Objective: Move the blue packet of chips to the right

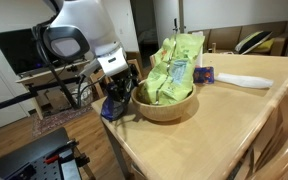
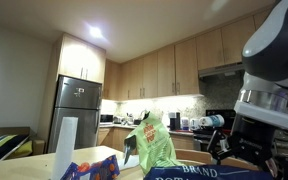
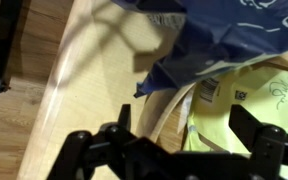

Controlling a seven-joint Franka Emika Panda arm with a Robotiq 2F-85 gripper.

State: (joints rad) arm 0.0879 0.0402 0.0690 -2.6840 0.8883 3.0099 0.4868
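Note:
The gripper's open fingers are on both sides of the wooden bowl's rim [image 3: 162, 112], with the blue packet beyond them, so the robot should move back onto the packet's edge [image 3: 206, 66] before the fingers close.
The blue packet of chips [image 1: 111, 108] is dark blue and crinkly and lies at the table's corner against the wooden bowl [image 1: 169, 108]. It fills the top of the wrist view [image 3: 229, 35] and the bottom foreground of an exterior view [image 2: 199, 172]. My gripper [image 1: 124, 92] hangs just above the packet and the bowl's near rim. In the wrist view its fingers [image 3: 184, 130] are spread wide with nothing between them, over the bowl's rim [image 3: 172, 108]. It also shows in an exterior view [image 2: 234, 142].
Light green packets [image 1: 174, 68] fill the bowl and stick up above it. A small flat blue packet with a red end [image 1: 204, 74] and a white object [image 1: 246, 80] lie further along the table [image 1: 234, 125]. A paper towel roll [image 2: 66, 150] stands behind.

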